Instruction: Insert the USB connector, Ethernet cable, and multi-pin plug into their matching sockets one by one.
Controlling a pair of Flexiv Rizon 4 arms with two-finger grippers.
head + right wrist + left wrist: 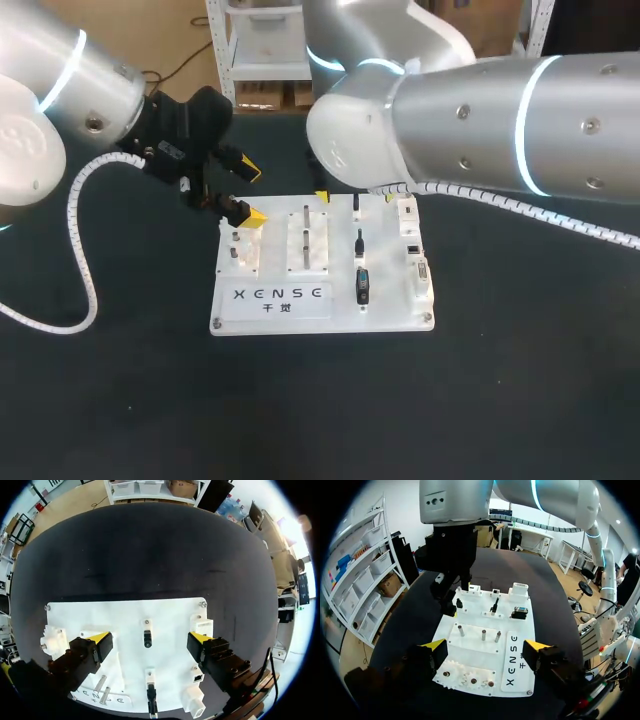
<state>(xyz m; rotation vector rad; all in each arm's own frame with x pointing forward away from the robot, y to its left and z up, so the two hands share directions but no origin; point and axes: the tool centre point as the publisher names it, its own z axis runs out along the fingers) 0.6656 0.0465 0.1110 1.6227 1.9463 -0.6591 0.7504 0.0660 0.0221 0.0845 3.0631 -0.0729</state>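
Observation:
The small black plug (147,639) will come loose and leave an empty slot as I lift, because a screw holds the white holder (147,624) to the board.
A white board (300,310) lies mid-table with three black plugs in a row: a small one (357,205) at the far end, a slim one (359,242), and the wide multi-pin plug (362,286). White sockets (412,245) line the board's right edge. My right gripper (149,639) is open over the board's far end, with the small plug (147,638) below, between its fingers and untouched. The slim plug (151,695) stands nearer the wrist. My left gripper (485,647) hangs open and empty over the board's left end, above the gears (462,677).
The board also carries metal pegs (483,635) and small gears on its left half. My right arm (480,120) crosses above the table's back right and hides its own gripper in the head view. Dark tabletop (320,410) surrounds the board.

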